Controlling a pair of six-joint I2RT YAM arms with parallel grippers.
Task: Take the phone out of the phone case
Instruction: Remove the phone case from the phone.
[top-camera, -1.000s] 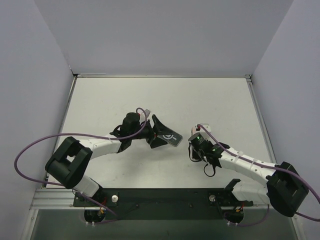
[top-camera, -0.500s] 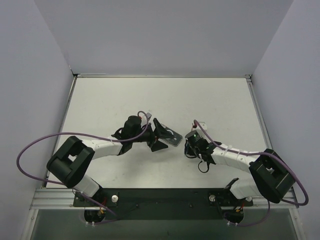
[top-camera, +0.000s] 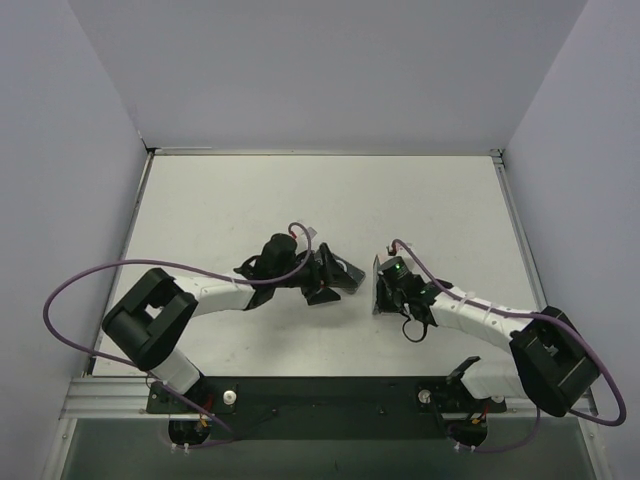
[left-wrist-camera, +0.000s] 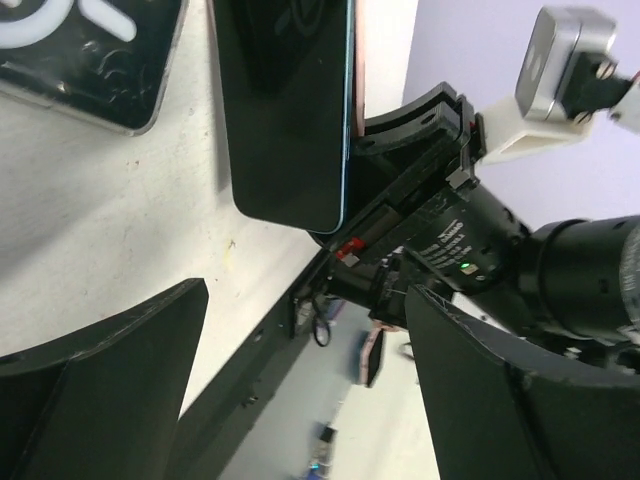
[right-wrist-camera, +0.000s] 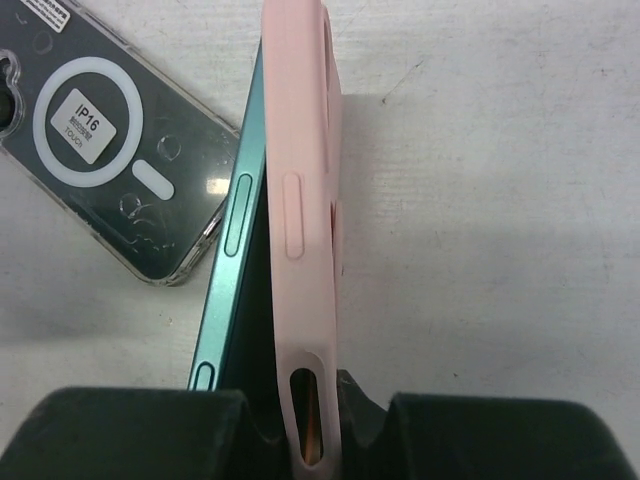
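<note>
I should keep moving my left gripper toward the phone's near end and close it there, because the teal phone's edge is leaning out of the held pink case.
A pink phone case stands on its long edge on the table. The teal phone leans out of its open side, with one long edge free of the case. My right gripper is shut on the lower end of the case; in the top view it is right of centre. My left gripper is open and empty just left of the phone. In the left wrist view the phone's dark screen faces my open left fingers, with the pink case's edge behind it.
A clear case with a white magnetic ring and an IP16 label lies flat just left of the phone; it also shows in the left wrist view. Grey walls enclose the white table. The black base rail runs along the near edge.
My left gripper has moved right, closer to the phone. My right gripper has turned and shifted slightly, so the pink case now stands on edge facing the left gripper.
</note>
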